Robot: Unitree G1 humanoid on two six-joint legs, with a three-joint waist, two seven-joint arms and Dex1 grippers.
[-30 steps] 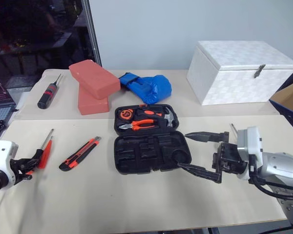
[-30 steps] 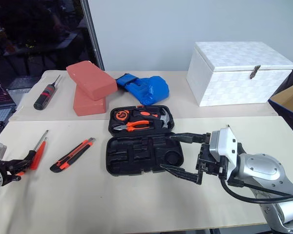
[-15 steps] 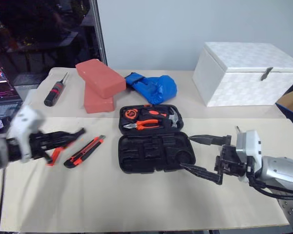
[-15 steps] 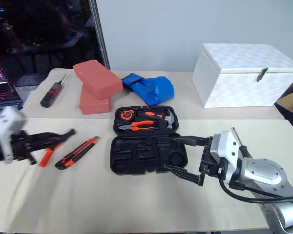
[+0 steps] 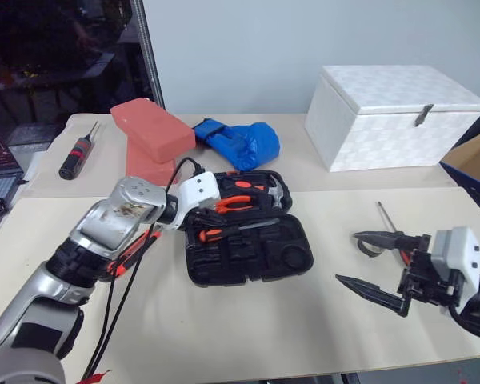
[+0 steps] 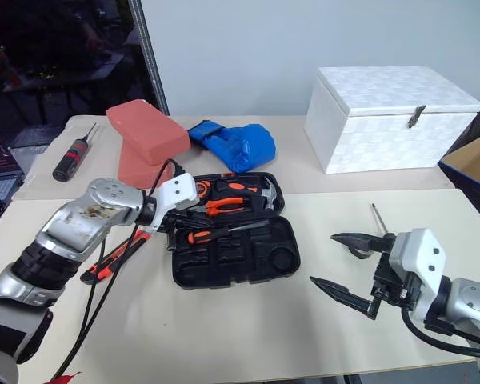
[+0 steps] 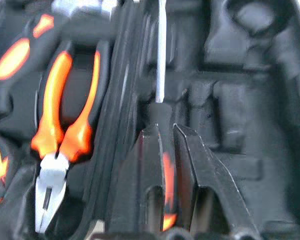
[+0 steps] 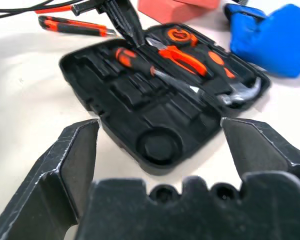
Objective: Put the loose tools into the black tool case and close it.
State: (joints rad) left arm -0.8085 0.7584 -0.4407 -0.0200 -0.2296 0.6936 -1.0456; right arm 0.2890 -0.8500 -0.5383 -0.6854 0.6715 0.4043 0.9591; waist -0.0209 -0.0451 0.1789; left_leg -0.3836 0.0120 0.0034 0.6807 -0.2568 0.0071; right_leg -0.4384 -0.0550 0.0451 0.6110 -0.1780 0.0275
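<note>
The screwdriver's shaft (image 5: 260, 225) slants toward the hinge above its hollow, so next my left gripper lets go of the screwdriver's handle, then closes and nudges the screwdriver down into the hollow (image 5: 250, 235).
The black tool case (image 5: 252, 260) lies open mid-table, with pliers (image 7: 65, 110), a tape measure and a hammer in its far half. My left gripper (image 6: 181, 227) reaches over the case's near half, shut on the handle of an orange-and-black screwdriver (image 5: 226, 232) whose shaft (image 7: 161, 60) lies along the moulded recesses. The orange-black utility knife (image 8: 72, 26) rests on the table left of the case, partly hidden by my left arm. A second thin screwdriver shaft (image 5: 382, 214) pokes out behind my right gripper (image 5: 348, 258), which stands open to the right of the case, holding nothing.
A white box (image 5: 392, 120) stands at the back right and a cardboard box (image 5: 476, 164) at the right edge. Red bricks (image 5: 152, 132) and a blue boxing glove (image 5: 244, 142) lie behind the case. A black screwdriver with red bands (image 5: 74, 156) lies far left.
My left arm swung from the table's left edge to over the case, carrying the screwdriver. My right gripper drew back to the right, away from the case.
</note>
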